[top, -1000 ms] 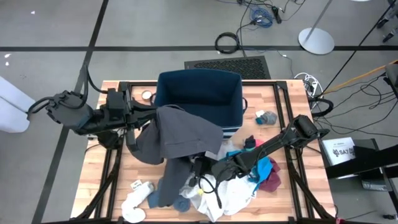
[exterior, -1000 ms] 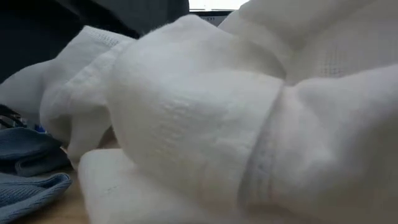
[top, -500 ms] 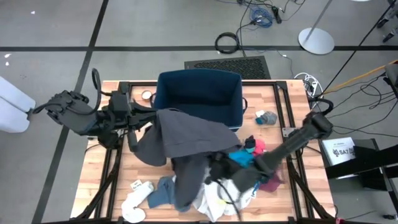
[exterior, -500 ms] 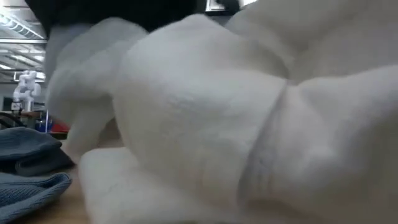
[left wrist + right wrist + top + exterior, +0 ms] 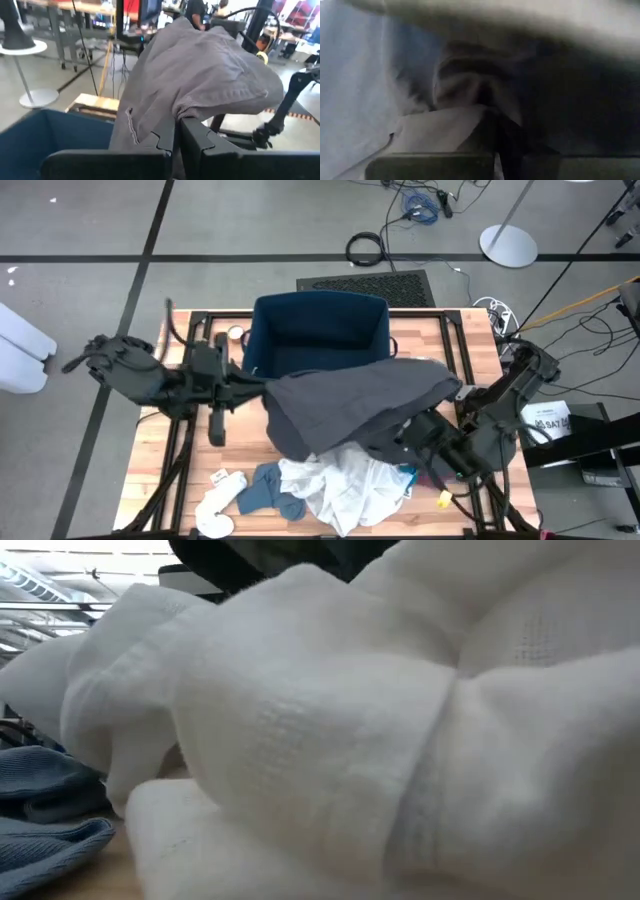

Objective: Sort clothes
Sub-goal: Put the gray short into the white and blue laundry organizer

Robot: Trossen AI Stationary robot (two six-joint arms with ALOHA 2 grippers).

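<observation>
The dark grey garment drapes bunched over my right gripper. Next, I set it down on the white garment first, and then take its edge near the navy bin.
A large dark grey garment hangs spread between my two grippers above the table's middle. My left gripper is shut on its left end, in front of the navy bin. My right gripper is at its right part, mostly hidden under the cloth, and looks shut on it. Below lies a white garment with a grey-blue sock and white socks to its left. A grey-blue sock lies at the far right. The white garment fills most of the low view. My left gripper pinches a gathered bunch of the grey garment's left end between its two fingers, coming level from the table's left. The cloth rises and spreads away from the fingers, lifted clear. My right gripper holds a bunch of the dark cloth between its fingers. The garment itself covers the place in the high view, so which part it has cannot be told.
The navy bin stands open at the far middle of the table. A small teal piece shows under the garment's right side. A small yellow thing lies near the front right. The wooden table has white socks at its near left.
My right gripper has gone from the pile at the table's middle toward the right edge and up, drawing the grey garment out. The garment, which drooped onto the pile, is now spread wide and lifted between both grippers. My left gripper has shifted a little to the right.
</observation>
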